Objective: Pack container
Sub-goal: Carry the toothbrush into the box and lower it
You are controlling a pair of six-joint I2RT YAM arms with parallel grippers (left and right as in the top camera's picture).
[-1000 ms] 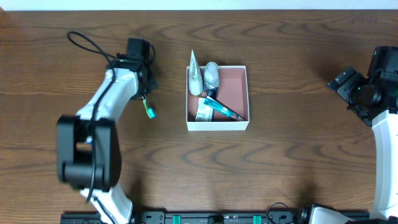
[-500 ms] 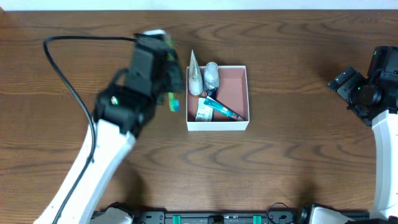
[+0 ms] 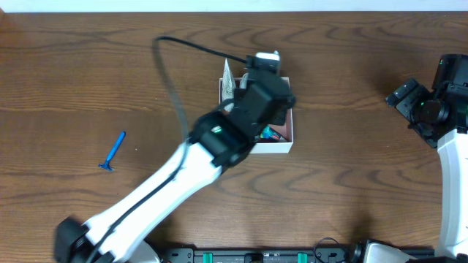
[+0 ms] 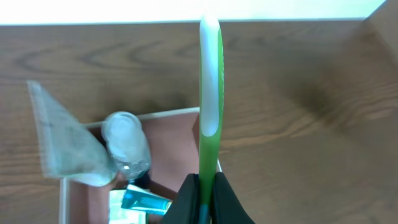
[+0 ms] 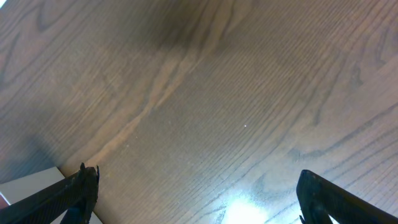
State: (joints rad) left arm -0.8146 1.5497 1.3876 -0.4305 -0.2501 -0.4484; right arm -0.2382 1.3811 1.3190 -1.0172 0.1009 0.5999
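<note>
The robot's left gripper goes on lowering the toothbrush [image 4: 211, 93] until it is inside the container's sides and then let go, because the toothbrush points along the open bottom of the container [image 4: 174, 143] beside the clear bottle.
The container [image 3: 287, 143] is a white-walled box with a pinkish-brown inside, at the table's middle; my left arm covers most of it from overhead. In the left wrist view its far wall [image 4: 168, 114] shows, with a clear bottle [image 4: 126, 146], a silvery tube [image 4: 62, 140] and a teal tube [image 4: 143, 200] inside. My left gripper [image 4: 205, 194] is shut on a green and white toothbrush [image 4: 209, 93], held above the container's right part. My right gripper [image 5: 199, 199] [image 3: 409, 98] is open and empty over bare wood, far right of the container.
A blue razor [image 3: 112, 152] lies on the wood at the left. The silvery tube's tip [image 3: 227, 75] sticks out over the container's far left corner. A black cable [image 3: 175, 55] trails from my left arm.
My left arm has swung from the table's left side to above the container, carrying the green toothbrush. The blue razor now shows on the left. The right arm has not moved.
</note>
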